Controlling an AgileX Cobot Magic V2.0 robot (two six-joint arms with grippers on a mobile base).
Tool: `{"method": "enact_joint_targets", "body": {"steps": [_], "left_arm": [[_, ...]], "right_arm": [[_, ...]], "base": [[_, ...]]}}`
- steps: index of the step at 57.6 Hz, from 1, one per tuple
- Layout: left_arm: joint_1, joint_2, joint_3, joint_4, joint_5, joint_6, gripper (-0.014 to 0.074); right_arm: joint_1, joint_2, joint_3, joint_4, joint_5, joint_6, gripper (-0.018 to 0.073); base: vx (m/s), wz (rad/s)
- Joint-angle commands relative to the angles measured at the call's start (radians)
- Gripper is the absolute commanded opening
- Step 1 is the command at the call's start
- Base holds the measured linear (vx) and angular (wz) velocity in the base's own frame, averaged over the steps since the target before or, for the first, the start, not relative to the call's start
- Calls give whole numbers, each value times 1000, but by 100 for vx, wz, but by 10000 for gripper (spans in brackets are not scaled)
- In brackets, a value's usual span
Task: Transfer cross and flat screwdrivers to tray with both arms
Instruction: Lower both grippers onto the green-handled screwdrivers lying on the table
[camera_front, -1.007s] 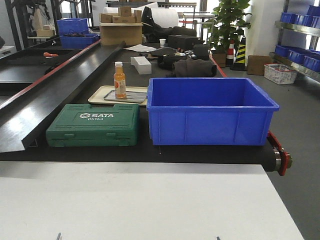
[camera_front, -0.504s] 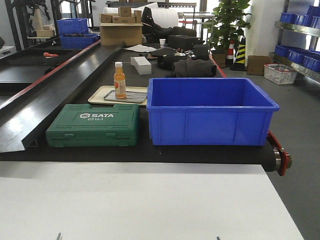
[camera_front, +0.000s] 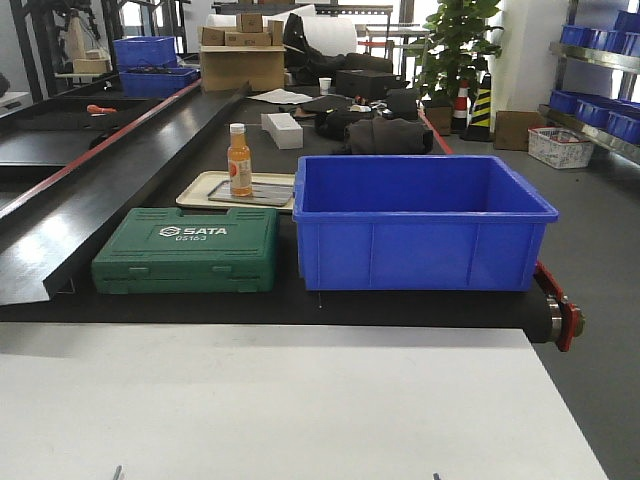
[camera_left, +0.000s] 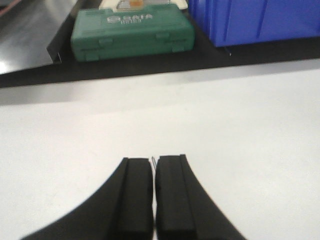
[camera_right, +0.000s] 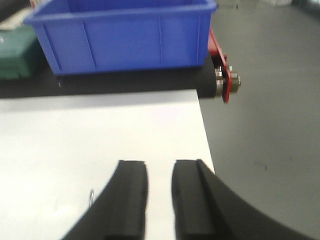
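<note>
My left gripper will have a screwdriver's stem and handle hidden behind it, because only a thin grey tip (camera_left: 154, 162) shows past it.
The tips of two screwdrivers show at the lower edge. A green SATA tool case (camera_front: 188, 250) lies closed on the black conveyor, also in the left wrist view (camera_left: 132, 31). Behind it a beige tray (camera_front: 195, 190) holds an orange bottle (camera_front: 239, 160) and a grey flat piece. My left gripper (camera_left: 153, 160) is just starting to open with nothing between its fingers, low over the white table (camera_left: 225, 125). My right gripper (camera_right: 160, 164) is open by a narrow gap and empty, over the white table near its right edge.
A large blue bin (camera_front: 420, 220) stands right of the tool case, also in the right wrist view (camera_right: 120, 30). The conveyor's red end roller (camera_right: 227, 80) sits at the right. Boxes, dark bags and a plant stand far behind.
</note>
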Motion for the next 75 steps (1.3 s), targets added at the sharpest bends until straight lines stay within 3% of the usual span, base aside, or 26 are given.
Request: {"method": "enact_joint_targets", "body": {"steps": [1, 10, 16, 24, 35, 46, 65, 75], "left_arm": [[2, 57, -31, -7, -77, -6, 358], [2, 171, -31, -48, -102, -20, 548], [2, 266, -53, -51, -35, -20, 594], [2, 410, -171, -51, 160, -20, 592], [2, 623, -347, -81, 319, 10, 592], [2, 829, -476, -167, 348, 59, 592], [2, 1114, -607, -179, 415, 42, 592], [2, 1180, -613, -173, 379, -15, 592]], "right_arm": [[1, 26, -36, -5, -52, -2, 367], [1, 66, -36, 1, -44, -1, 450], [1, 75, -36, 3, -29, -1, 454], [1, 78, -36, 3, -5, -1, 454], [1, 78, -36, 26, 16, -1, 454], [1, 78, -36, 82, 65, -1, 454], [1, 78, -36, 81, 72, -2, 454], [1, 78, -36, 81, 76, -2, 454]], "base": [[0, 0], [0, 0], [0, 0], [0, 0], [0, 0], [0, 0], [0, 0], [0, 0]]}}
